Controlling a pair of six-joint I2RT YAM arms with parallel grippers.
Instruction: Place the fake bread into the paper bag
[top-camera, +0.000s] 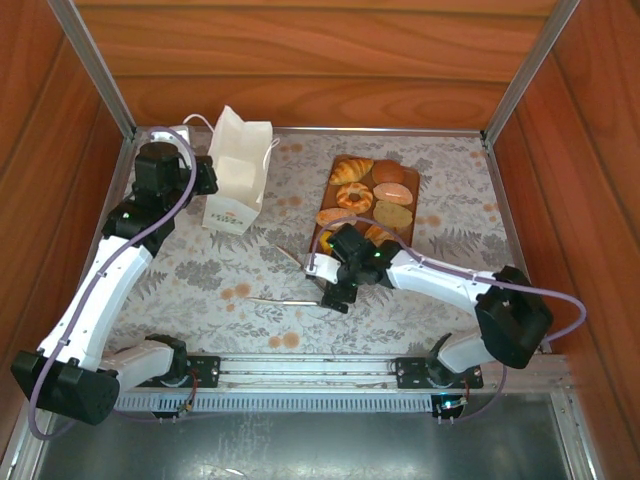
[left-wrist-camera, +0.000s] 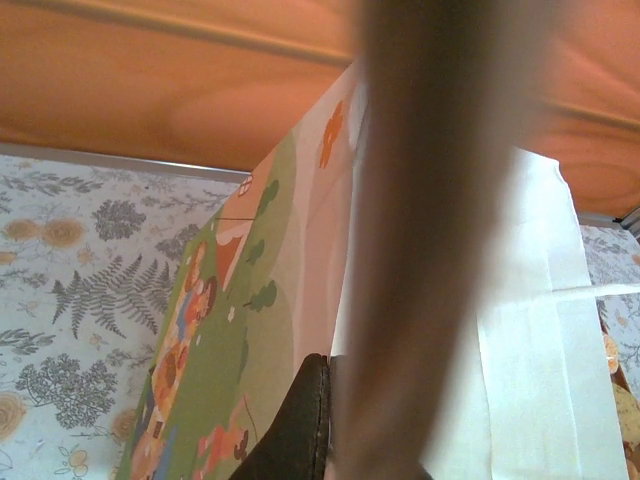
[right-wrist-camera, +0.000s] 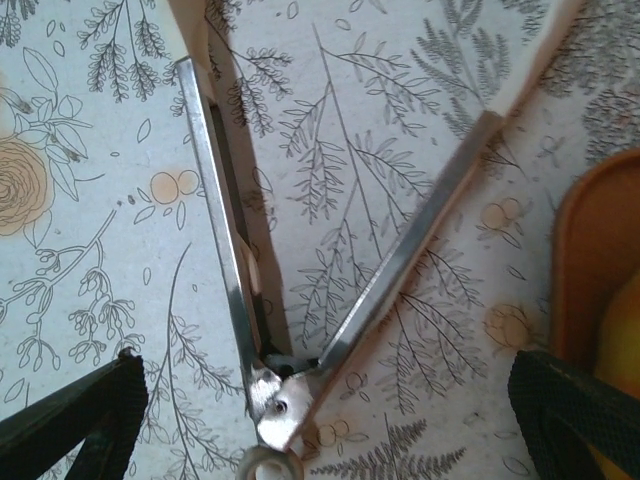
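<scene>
The open fingers of my right gripper are on either side of the tongs (right-wrist-camera: 288, 378) near the hinge, so they should keep going down until they reach both metal arms (right-wrist-camera: 400, 252), then close.
The white paper bag (top-camera: 240, 170) stands upright at the back left, its mouth open. My left gripper (top-camera: 207, 178) is shut on the bag's left rim; in the left wrist view a dark finger (left-wrist-camera: 305, 430) presses against the bag's printed wall (left-wrist-camera: 290, 300), with a blurred brown band beside it. Several golden-brown pieces of fake bread (top-camera: 365, 195) lie on a brown board (top-camera: 411, 178). My right gripper (top-camera: 335, 295) stands open low over metal tongs (right-wrist-camera: 400, 260), its fingertips (right-wrist-camera: 100, 420) on either side of the tongs' hinge. A yellow bread piece (right-wrist-camera: 625, 330) shows at the right edge.
The tongs (top-camera: 285, 300) lie spread open on the floral tablecloth, just in front of the board's near end (right-wrist-camera: 590, 250). Wooden walls and metal posts close in the table at the back and both sides. A rail runs along the near edge.
</scene>
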